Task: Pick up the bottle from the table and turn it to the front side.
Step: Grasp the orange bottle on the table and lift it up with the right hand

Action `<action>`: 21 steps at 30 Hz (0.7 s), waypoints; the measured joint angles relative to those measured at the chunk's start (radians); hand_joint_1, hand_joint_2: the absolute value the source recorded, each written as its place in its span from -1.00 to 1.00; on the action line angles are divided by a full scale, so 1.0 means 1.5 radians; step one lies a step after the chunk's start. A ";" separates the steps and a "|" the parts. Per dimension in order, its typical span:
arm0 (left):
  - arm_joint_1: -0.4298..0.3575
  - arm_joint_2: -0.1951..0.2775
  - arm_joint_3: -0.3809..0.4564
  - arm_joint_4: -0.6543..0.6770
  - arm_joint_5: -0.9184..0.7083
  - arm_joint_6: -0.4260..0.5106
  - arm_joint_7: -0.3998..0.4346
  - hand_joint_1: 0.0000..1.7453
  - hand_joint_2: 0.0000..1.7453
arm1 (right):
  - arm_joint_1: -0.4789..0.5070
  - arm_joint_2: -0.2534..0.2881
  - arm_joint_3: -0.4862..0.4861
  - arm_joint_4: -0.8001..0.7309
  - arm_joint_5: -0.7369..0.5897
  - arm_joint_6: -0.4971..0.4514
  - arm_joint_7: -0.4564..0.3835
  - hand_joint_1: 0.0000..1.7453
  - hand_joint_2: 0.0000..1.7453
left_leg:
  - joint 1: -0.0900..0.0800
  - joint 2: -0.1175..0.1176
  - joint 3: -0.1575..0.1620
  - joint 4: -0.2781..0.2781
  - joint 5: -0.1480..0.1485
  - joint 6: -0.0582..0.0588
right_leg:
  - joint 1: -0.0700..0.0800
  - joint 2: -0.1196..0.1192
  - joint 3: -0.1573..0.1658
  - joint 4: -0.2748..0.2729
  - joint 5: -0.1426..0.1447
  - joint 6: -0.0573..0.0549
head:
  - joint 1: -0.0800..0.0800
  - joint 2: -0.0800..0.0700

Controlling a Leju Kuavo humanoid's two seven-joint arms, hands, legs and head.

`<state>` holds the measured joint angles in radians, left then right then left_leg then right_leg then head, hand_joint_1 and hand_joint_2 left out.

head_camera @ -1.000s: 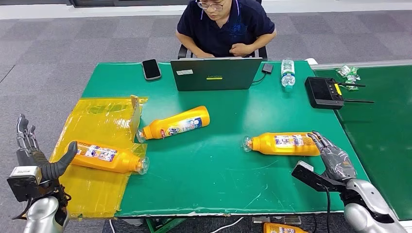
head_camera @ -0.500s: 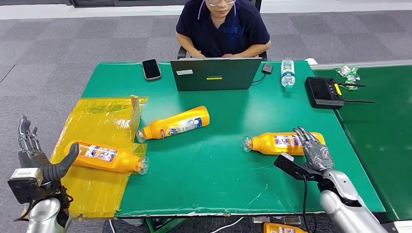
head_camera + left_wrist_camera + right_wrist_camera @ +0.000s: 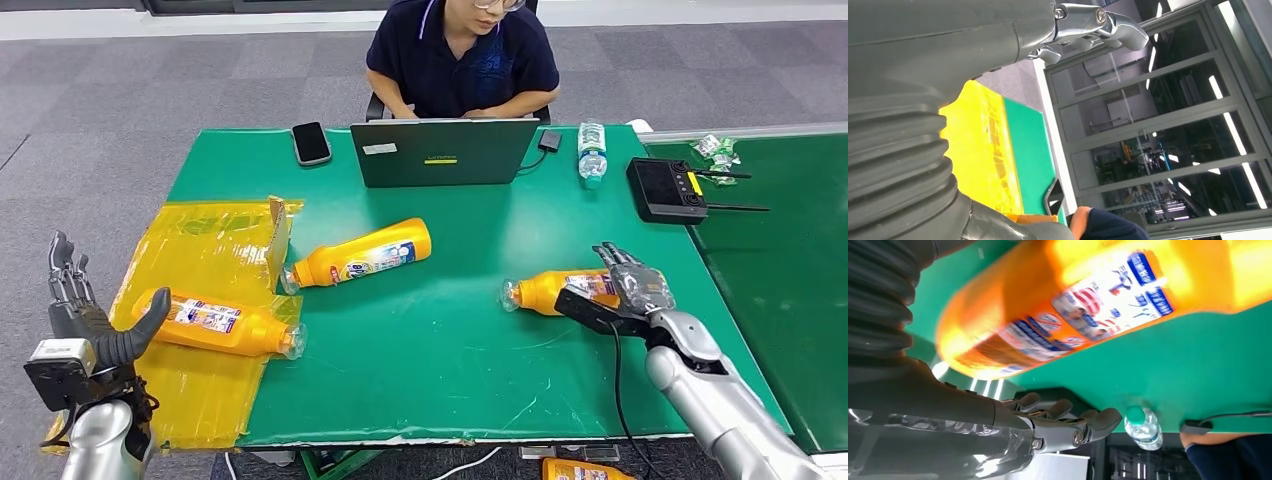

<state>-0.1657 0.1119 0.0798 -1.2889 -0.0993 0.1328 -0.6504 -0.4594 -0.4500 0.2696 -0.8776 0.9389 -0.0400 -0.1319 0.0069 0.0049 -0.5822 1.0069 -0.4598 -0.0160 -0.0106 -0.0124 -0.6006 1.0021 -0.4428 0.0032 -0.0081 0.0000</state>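
Note:
I see a clear cap point(image 3: 510, 295) over the neck of the orange bottle point(image 3: 562, 292) below my right gripper, so I should expect a spout inside when I turn it.
An orange bottle point(image 3: 545, 290) lies on its side on the green table point(image 3: 450, 340), cap pointing left. My right hand point(image 3: 632, 287) reaches over its base end, fingers spread above it and thumb on the near side. In the right wrist view the bottle's label point(image 3: 1108, 300) faces the camera and my fingers point(image 3: 1063, 425) stretch straight past it, not wrapped around it. A second orange bottle point(image 3: 360, 254) lies mid-table, a third point(image 3: 225, 325) on the yellow plastic sheet point(image 3: 200, 250). My left hand point(image 3: 85, 320) hovers open off the table's left edge.
A person sits behind an open laptop point(image 3: 445, 152) at the far edge. A phone point(image 3: 311, 142), a water bottle point(image 3: 592, 152) and a black controller point(image 3: 668, 188) lie along the back. Another green table point(image 3: 790, 260) adjoins on the right. An orange bottle point(image 3: 585, 470) lies below the table.
My right hand has moved left and forward, from beside the bottle's base to over it. My left hand has shifted slightly sideways. The bottles have not moved.

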 joint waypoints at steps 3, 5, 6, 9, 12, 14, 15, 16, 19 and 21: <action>-0.009 -0.004 0.000 0.007 0.000 0.000 0.000 -1.00 1.00 | -0.047 0.004 0.012 0.050 0.000 0.009 -0.007 -1.00 1.00 | 0.000 0.000 0.000 0.000 0.000 0.000 | 0.000 0.000 0.000 0.000 0.000 0.000 | 0.000 0.000; -0.011 -0.006 0.000 0.010 0.000 -0.002 0.000 -1.00 1.00 | -0.068 0.007 0.018 0.073 0.001 0.016 -0.009 -1.00 1.00 | 0.000 0.000 0.000 0.000 0.000 0.000 | 0.000 0.000 0.000 0.000 0.000 0.000 | 0.000 0.000; -0.011 -0.006 0.000 0.012 0.000 -0.003 0.000 -1.00 1.00 | -0.078 0.009 0.022 0.084 0.001 0.022 -0.010 -1.00 1.00 | 0.000 0.000 0.000 0.000 0.000 0.000 | 0.000 0.000 0.000 0.000 0.000 0.000 | 0.000 0.000; -0.015 -0.007 0.000 0.016 0.002 -0.008 0.000 -1.00 1.00 | -0.113 0.015 0.038 0.117 0.008 0.056 -0.017 -1.00 1.00 | 0.000 0.000 0.000 0.000 0.000 0.000 | 0.000 0.000 0.000 0.000 0.000 0.000 | 0.000 0.000; -0.021 -0.008 -0.001 0.021 0.008 -0.013 0.000 -1.00 1.00 | -0.155 0.020 0.057 0.151 0.017 0.106 -0.018 -1.00 1.00 | 0.000 0.000 0.000 0.000 0.001 0.000 | 0.000 0.000 0.000 0.000 0.000 0.000 | 0.000 0.000; -0.023 -0.008 -0.001 0.025 0.011 -0.015 0.000 -1.00 1.00 | -0.184 0.025 0.072 0.173 0.022 0.135 -0.013 -1.00 1.00 | 0.000 0.000 0.000 0.000 0.001 0.000 | 0.000 0.000 0.000 0.000 0.000 0.000 | 0.000 0.000; -0.024 -0.008 -0.001 0.026 0.012 -0.016 0.000 -1.00 1.00 | -0.196 0.027 0.078 0.183 0.024 0.145 -0.010 -1.00 1.00 | 0.000 0.000 0.000 0.000 0.001 0.000 | 0.000 0.000 0.000 0.000 0.000 0.000 | 0.000 0.000; -0.025 -0.008 -0.001 0.028 0.013 -0.017 0.000 -1.00 1.00 | -0.208 0.030 0.085 0.192 0.024 0.153 -0.008 -1.00 1.00 | 0.000 0.000 0.000 0.000 0.001 0.000 | 0.000 0.000 0.000 0.000 0.000 0.000 | 0.000 0.000; -0.027 -0.008 -0.001 0.031 0.016 -0.018 0.000 -1.00 1.00 | -0.237 0.039 0.101 0.215 0.021 0.164 -0.007 -1.00 1.00 | 0.000 0.000 0.000 0.000 0.001 0.000 | 0.000 0.000 0.000 0.000 0.000 0.000 | 0.000 0.000; -0.028 -0.008 -0.001 0.032 0.022 -0.019 0.000 -1.00 1.00 | -0.249 0.044 0.108 0.227 0.017 0.165 -0.009 -1.00 1.00 | 0.000 0.000 0.000 0.000 0.001 0.000 | 0.000 0.000 0.000 0.000 0.000 0.000 | 0.000 0.000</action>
<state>-0.2070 0.0997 0.0782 -1.2408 -0.0665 0.1039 -0.6504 -0.8330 -0.3844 0.4316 -0.5376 0.9649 0.2073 -0.1454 0.0068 0.0043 -0.5825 1.0070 -0.4587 -0.0159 -0.0103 -0.0126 -0.6010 1.0025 -0.4425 0.0033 -0.0082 0.0000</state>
